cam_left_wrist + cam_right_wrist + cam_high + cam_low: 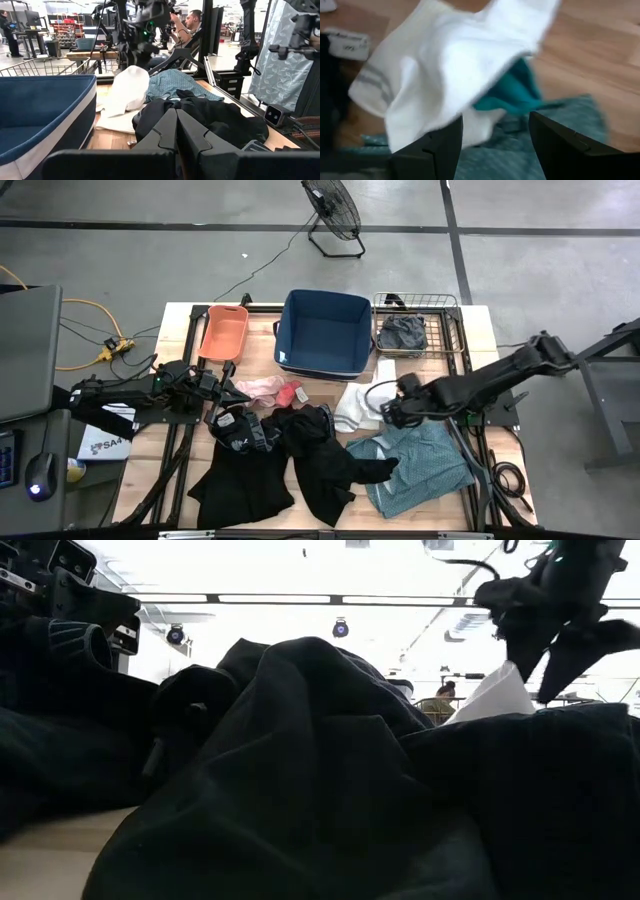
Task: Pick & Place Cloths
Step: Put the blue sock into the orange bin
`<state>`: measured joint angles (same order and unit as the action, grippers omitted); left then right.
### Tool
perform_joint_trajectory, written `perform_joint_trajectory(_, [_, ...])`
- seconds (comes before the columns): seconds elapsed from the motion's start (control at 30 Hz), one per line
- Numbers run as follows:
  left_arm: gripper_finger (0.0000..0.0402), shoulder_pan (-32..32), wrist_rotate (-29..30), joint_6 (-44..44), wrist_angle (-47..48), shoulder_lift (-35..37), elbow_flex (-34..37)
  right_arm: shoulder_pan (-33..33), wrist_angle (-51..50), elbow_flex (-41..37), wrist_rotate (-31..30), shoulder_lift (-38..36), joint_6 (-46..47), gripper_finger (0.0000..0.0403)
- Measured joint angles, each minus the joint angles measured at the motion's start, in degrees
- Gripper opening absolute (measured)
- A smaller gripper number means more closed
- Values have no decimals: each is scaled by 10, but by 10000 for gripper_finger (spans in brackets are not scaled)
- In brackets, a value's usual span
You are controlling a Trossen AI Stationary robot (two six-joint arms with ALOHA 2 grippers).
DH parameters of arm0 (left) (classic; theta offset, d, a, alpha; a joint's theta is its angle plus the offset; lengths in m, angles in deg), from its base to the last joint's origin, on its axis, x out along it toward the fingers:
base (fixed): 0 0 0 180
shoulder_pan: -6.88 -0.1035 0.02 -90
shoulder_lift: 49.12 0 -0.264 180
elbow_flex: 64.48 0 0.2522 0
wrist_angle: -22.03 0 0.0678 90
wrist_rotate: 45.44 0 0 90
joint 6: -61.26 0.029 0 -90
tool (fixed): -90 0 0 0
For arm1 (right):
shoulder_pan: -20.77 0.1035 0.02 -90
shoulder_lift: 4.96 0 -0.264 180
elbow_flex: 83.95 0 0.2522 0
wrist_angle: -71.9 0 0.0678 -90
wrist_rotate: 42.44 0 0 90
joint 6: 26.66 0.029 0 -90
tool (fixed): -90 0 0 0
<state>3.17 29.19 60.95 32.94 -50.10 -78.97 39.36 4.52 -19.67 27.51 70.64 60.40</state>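
Next, I leave the white cloth and take the teal cloth (514, 92) first with my right gripper, because it shows from under the white cloth's raised part (465, 62).
My right gripper (388, 415) hangs open, pointing steeply down over the right edge of a white cloth (355, 405), beside the teal-grey shirt (420, 465). In the right wrist view the white cloth (450, 65) spreads beyond the parted fingers and reaches the left finger; teal fabric (515, 97) shows in the gap. Seen from the left wrist, the white cloth (129, 90) stands up in a peak under that gripper. Black garments (300, 455) lie heaped at the front middle. Small pink (262, 387) and red (292, 393) pieces lie behind them. My left gripper (175, 135) is shut and parked at the left. My right gripper has its fingers apart at the white cloth's raised peak (497, 690), coming from above. The cloth's lower part lies on the table and on the shirt. I cannot tell whether a finger touches it.
A navy bin (322, 332), an orange bin (223, 330) and a wire basket (440, 305) holding a grey cloth (402, 332) stand along the far edge. A patterned cloth (243, 430) lies by the left arm. A person (192, 22) sits beyond the table.
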Motion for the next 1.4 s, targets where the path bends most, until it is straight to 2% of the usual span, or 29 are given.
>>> perform_joint_trajectory(0.33, [1, 0, 0, 0, 0, 0, 0, -27, 221, 0, 10, 106, -146, 217])
perform_joint_trajectory(0.6, [1, 0, 0, 0, 0, 0, 0, -40, 337, 0, 10, 88, -246, 217])
perform_joint_trajectory(0.77, [1, 0, 0, 0, 0, 0, 0, -39, 321, 0, 5, 45, -253, 217])
perform_joint_trajectory(0.9, [1, 0, 0, 0, 0, 0, 0, -33, 235, 0, -19, 17, -216, 217])
perform_joint_trajectory(1.0, [1, 0, 0, 0, 0, 0, 0, -25, 171, -1, -2, 16, -200, 217])
perform_joint_trajectory(1.13, [1, 0, 0, 0, 0, 0, 0, -7, 161, 0, 24, 32, -276, 217])
perform_joint_trajectory(1.4, [1, 0, 0, 0, 0, 0, 0, 18, 159, 0, -9, 56, -484, 217])
